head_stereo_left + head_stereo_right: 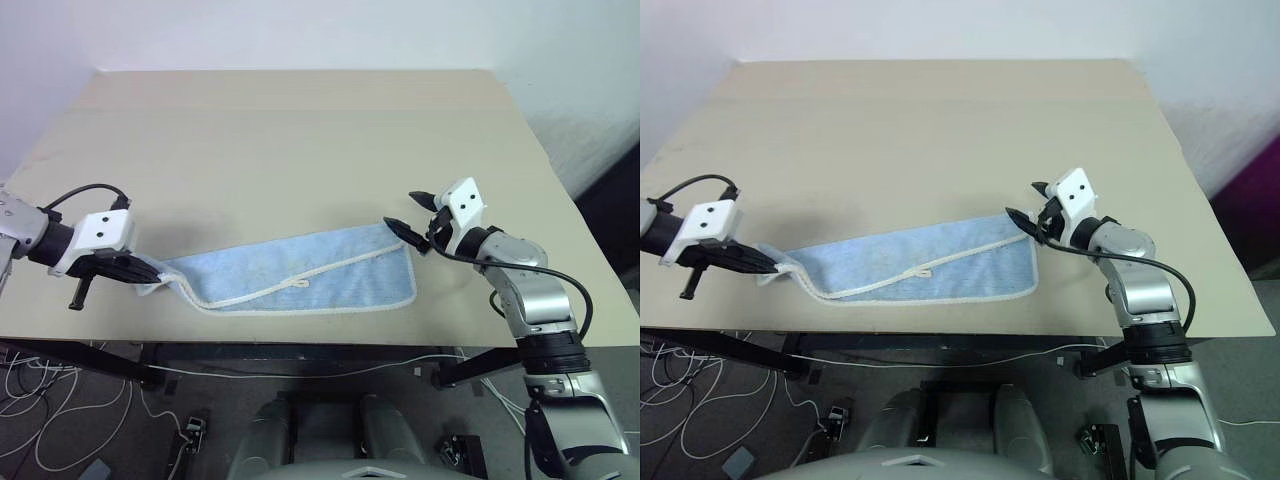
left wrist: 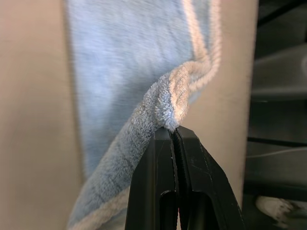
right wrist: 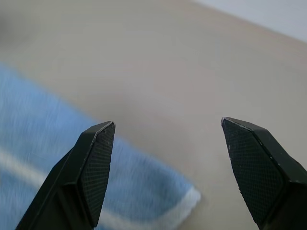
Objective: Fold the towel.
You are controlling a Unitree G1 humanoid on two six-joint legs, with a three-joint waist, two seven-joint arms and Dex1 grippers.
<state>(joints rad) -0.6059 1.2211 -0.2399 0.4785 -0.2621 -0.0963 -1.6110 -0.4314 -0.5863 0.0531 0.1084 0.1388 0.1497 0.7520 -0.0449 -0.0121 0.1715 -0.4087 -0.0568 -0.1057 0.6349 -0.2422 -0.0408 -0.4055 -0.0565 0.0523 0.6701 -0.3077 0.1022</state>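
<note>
The robot's left gripper has the towel's corner [image 1: 168, 276] twisted in it, so the right gripper should take hold of the slanting edging's far end [image 1: 396, 248] before the left gripper lays the corner flat.
The light blue towel [image 1: 300, 275] lies stretched along the table's near edge, with white edging and a small white loop tag [image 1: 296, 283] near its middle. My left gripper [image 1: 140, 268] is shut on the towel's left corner [image 2: 168, 108], which is lifted and twisted up off the table. My right gripper [image 1: 410, 212] stands open just above the towel's far right corner [image 3: 189, 196], with nothing between its fingers [image 3: 96, 163].
The beige table [image 1: 300, 140] stretches away bare behind the towel. Its near edge [image 1: 300, 335] runs just below the cloth. Cables lie on the floor at the lower left [image 1: 40, 400]. A white wall stands behind.
</note>
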